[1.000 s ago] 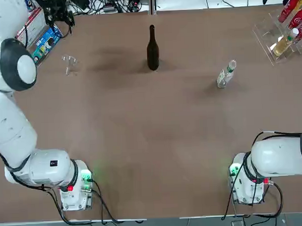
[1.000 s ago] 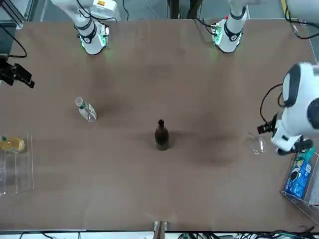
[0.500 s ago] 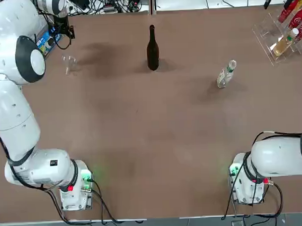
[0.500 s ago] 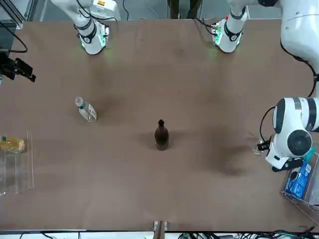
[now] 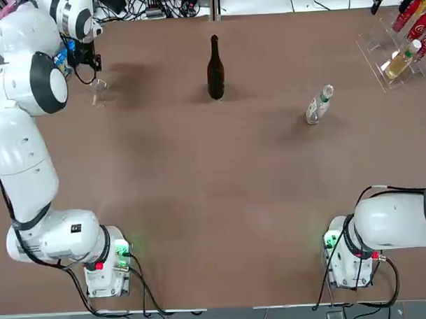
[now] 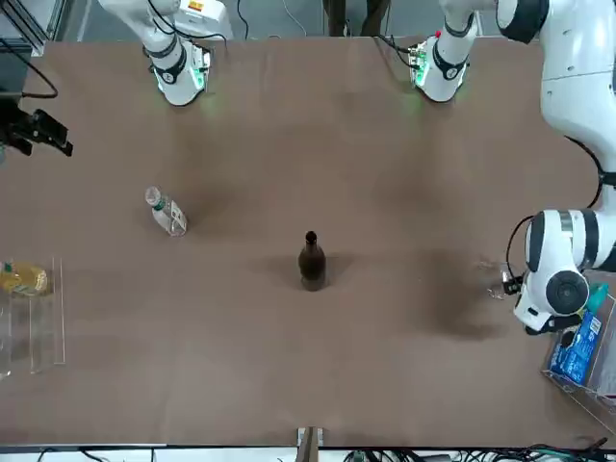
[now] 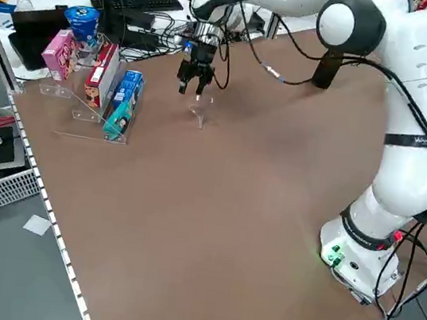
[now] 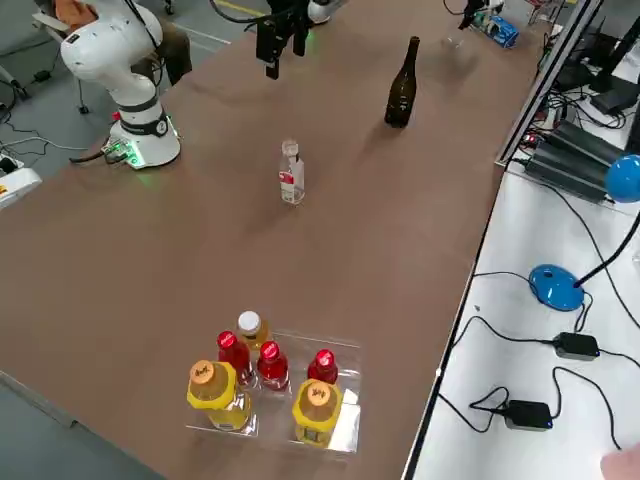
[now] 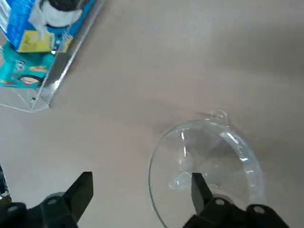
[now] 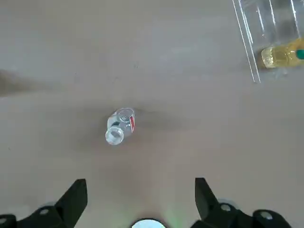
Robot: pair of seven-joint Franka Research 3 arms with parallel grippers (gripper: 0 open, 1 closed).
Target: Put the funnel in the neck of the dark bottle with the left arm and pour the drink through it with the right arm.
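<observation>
My gripper will carry the clear funnel (image 9: 211, 159) by one side of its rim, and the funnel will stay round with its opening up, because the funnel's rim (image 9: 164, 137) keeps a smooth, even circle.
The clear funnel (image 5: 97, 90) (image 9: 209, 161) stands mouth up at the table's far left. My left gripper (image 9: 141, 185) (image 7: 194, 85) hovers open just above it, one finger over the funnel's mouth and the other outside its rim, nothing gripped. The dark bottle (image 5: 215, 68) (image 6: 311, 262) stands upright at the far middle. To its right stands the drink (image 5: 319, 105) (image 10: 118, 126), a small clear bottle with a whitish clear top. My right gripper (image 10: 140, 186) (image 6: 34, 135) hangs open high above the table, well off from the drink.
A clear rack (image 5: 398, 48) holding red cola bottles and a yellowish bottle sits at the far right corner. Another clear rack (image 7: 100, 87) with snack boxes stands at the far left edge, close to the funnel. Cables lie behind the table's far edge.
The left arm has swung its gripper down over the funnel. The right gripper has hardly shifted. Bottles and funnel stand where they were.
</observation>
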